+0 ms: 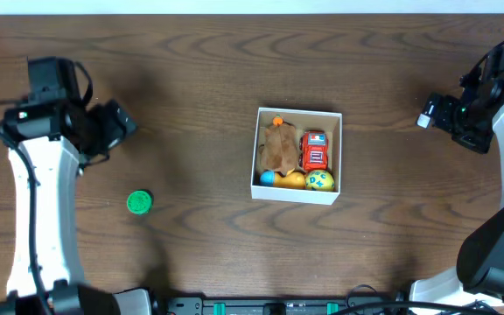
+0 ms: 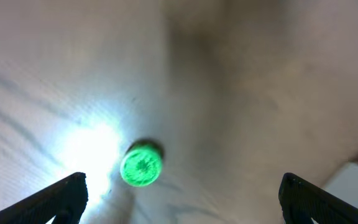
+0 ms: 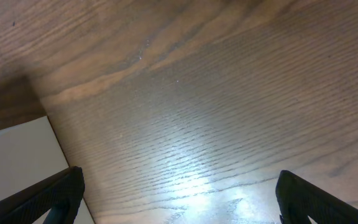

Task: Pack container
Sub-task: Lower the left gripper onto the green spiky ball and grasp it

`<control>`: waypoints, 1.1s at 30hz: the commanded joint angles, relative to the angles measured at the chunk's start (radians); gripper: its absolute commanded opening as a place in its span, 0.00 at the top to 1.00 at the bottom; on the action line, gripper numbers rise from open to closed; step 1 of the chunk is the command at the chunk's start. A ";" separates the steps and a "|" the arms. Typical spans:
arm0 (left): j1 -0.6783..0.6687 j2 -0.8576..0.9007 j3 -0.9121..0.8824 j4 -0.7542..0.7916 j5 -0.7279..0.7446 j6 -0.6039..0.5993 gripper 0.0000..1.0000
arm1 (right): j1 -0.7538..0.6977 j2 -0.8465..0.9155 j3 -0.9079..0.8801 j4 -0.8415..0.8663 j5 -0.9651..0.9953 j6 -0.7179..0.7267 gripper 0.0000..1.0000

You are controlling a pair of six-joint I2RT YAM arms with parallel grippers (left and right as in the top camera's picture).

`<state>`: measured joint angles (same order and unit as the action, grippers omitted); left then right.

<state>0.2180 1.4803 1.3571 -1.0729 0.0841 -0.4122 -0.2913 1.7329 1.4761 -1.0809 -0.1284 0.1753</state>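
Observation:
The green toy (image 1: 139,202) stands alone inside the open span of the robot's left gripper, so the left gripper should keep going down toward it until its sides are between the fingers, and then close.
The container (image 1: 298,195) is a small white cardboard box with a tan inside at the table's middle. It holds a brown furry toy (image 1: 278,147), a red toy car (image 1: 315,150), a yellow ball (image 1: 320,180) and a small blue and orange toy (image 1: 280,178). A small round green toy (image 1: 139,202) lies on the table at the left; it also shows in the left wrist view (image 2: 142,165). My left gripper (image 2: 182,199) is open and empty above the table near the green toy. My right gripper (image 3: 179,199) is open and empty at the far right, a white corner of the container (image 3: 17,155) at its left.
The table (image 1: 191,70) is dark brown wood. The arms' bases stand at the lower left and lower right corners. A black rail runs along the front edge (image 1: 278,306).

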 commanded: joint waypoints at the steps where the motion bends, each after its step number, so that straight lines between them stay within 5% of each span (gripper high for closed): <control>1: 0.018 0.036 -0.110 0.016 0.039 -0.021 0.02 | -0.002 0.007 -0.005 0.000 -0.007 0.003 0.01; 16: 0.018 0.042 -0.514 0.369 0.072 -0.042 0.02 | -0.002 0.007 -0.005 -0.004 -0.007 0.003 0.01; 33: 0.017 0.108 -0.555 0.413 0.008 -0.043 0.02 | -0.002 0.007 -0.005 -0.005 -0.008 0.003 0.01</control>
<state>0.2321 1.5448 0.8089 -0.6575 0.1120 -0.4458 -0.2913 1.7329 1.4761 -1.0843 -0.1284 0.1757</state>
